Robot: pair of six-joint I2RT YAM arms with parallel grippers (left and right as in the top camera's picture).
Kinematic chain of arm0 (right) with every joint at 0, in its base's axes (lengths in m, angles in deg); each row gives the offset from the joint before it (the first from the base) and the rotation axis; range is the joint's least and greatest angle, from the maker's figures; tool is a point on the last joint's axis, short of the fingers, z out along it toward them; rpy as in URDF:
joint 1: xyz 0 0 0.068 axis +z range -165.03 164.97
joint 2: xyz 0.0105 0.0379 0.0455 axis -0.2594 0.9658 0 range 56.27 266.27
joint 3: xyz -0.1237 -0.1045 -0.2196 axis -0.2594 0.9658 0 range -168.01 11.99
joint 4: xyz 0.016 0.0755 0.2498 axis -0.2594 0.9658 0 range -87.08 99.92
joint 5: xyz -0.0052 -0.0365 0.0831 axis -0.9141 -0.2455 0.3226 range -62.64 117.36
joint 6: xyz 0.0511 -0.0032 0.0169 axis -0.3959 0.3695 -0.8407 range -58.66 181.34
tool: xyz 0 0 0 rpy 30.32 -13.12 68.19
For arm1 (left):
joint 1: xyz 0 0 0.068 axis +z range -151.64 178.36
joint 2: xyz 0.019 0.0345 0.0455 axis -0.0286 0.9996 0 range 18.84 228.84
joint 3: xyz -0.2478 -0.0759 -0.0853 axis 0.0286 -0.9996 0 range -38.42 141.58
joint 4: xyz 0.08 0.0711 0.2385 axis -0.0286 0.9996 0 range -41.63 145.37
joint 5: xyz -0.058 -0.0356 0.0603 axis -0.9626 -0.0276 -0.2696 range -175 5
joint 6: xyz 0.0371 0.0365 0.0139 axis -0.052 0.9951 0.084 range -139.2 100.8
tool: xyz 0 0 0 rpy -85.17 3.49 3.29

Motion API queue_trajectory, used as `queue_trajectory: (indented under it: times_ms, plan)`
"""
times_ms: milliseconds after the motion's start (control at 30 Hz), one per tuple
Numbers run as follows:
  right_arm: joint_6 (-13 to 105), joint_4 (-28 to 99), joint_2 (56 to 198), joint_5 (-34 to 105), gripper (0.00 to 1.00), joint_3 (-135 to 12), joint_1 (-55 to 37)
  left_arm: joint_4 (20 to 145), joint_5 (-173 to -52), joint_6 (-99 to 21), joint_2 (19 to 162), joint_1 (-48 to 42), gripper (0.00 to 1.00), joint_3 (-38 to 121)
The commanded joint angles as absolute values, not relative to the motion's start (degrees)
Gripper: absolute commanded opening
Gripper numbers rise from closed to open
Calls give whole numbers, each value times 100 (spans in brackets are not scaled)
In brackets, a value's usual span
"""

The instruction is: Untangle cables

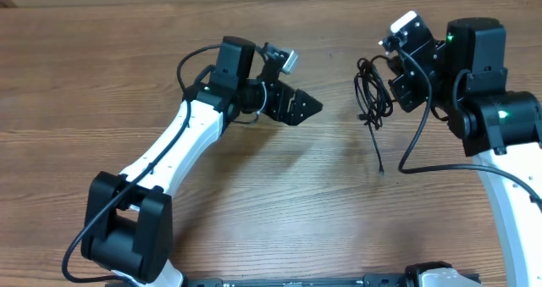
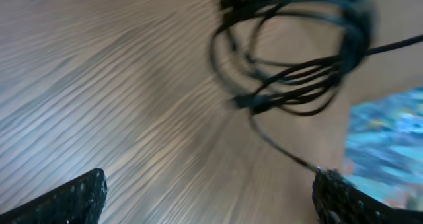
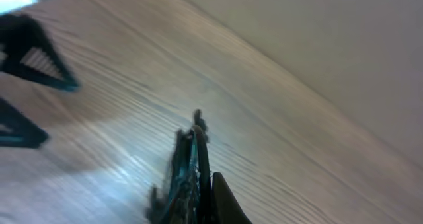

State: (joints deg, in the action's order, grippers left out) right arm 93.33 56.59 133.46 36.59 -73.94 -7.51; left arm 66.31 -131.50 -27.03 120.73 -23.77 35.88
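The coiled cables (image 1: 374, 99) hang from my right gripper alone, so my left gripper should take the bundle (image 1: 362, 82) before my right gripper pulls at a loop.
The cables (image 1: 371, 88) are a bundle of thin black cords at the table's right centre, with one strand trailing down toward the front. My right gripper (image 1: 395, 74) is at the bundle's right side. The blurred right wrist view shows its jaws (image 3: 206, 196) shut on the cables (image 3: 192, 154). My left gripper (image 1: 306, 111) is open and empty, left of the bundle and apart from it. In the left wrist view the cables (image 2: 291, 59) lie ahead and to the right of the open fingers (image 2: 211, 197), with the loose strand running toward the right finger.
The bare wooden table (image 1: 254, 194) spreads all around. The thick black wire of the right arm (image 1: 415, 143) loops down beside the bundle. The left gripper also shows at the left edge of the right wrist view (image 3: 30, 52).
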Motion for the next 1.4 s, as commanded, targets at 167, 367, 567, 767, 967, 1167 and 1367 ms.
queue_trajectory:
  times_ms: [167,367,567,767,967,1167,1367]
  plan:
    - [8723,5561,13376,5189,4,-7567,-726,6344,-13537,-2780,11972,-2733,100,3660]
    - [8245,5362,13376,5720,4,-7567,-726,6281,-13178,-2915,11975,-2886,100,3660]
    - [7810,5294,13376,5989,4,-7567,-726,6312,-12179,-3722,11975,-2956,100,3660]
    - [7781,5299,13376,6455,4,-7567,-726,6307,-11757,-4026,11977,-2958,100,3660]
    - [7777,5301,13376,6459,4,-7567,-726,6253,-11757,-4185,11977,-2958,100,3662]
    - [7692,5318,13376,6588,4,-7567,-726,6128,-11718,-4412,11977,-2961,99,3660]
    - [7606,5292,13376,6874,4,-7567,-726,6141,-11366,-4522,11977,-2996,99,3660]
